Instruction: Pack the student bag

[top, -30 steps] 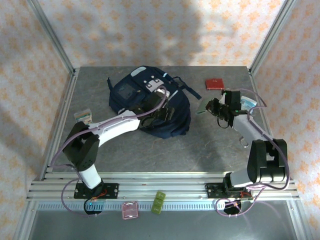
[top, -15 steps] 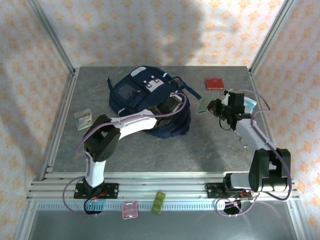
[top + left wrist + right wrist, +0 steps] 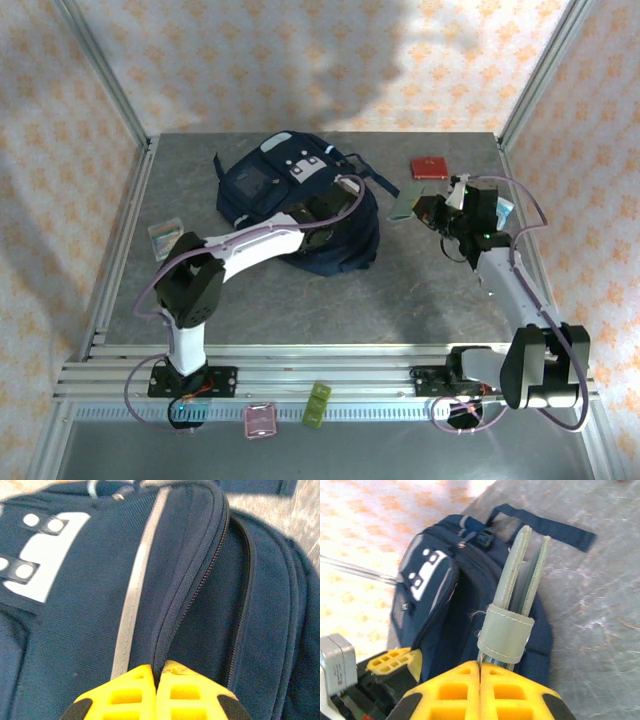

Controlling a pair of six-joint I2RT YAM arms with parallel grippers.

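I keep moving the notebook with my right gripper into the bag's opening (image 3: 463, 602) until it sits inside, as my left gripper holds the student bag's zipper edge (image 3: 436, 614) aside.
The student bag (image 3: 270, 185) lies at the back middle of the table, navy with a thin white stripe (image 3: 134, 595) and grey-white patches (image 3: 40, 555). My left gripper (image 3: 322, 212) rests on its right side, shut on a fold of fabric beside the zipper (image 3: 200, 585); its fingertips (image 3: 159, 672) pinch the seam. My right gripper (image 3: 428, 212) hovers just right of the bag, shut on the lower end of a grey-green notebook (image 3: 520, 590) with a strap band (image 3: 506, 632). The notebook (image 3: 403, 205) stands tilted above the table, next to the bag's (image 3: 435, 595) open side.
A red flat item (image 3: 428, 167) lies at the back right. A light blue item (image 3: 502, 208) sits behind the right arm. A small coloured stack (image 3: 163, 234) is at the left. Pink (image 3: 260, 420) and green (image 3: 318, 405) pieces lie in front of the rail.
The left arm has swung its elbow rightwards while its gripper slid slightly back-right on the bag. The right gripper has carried the notebook a little towards the back and left.
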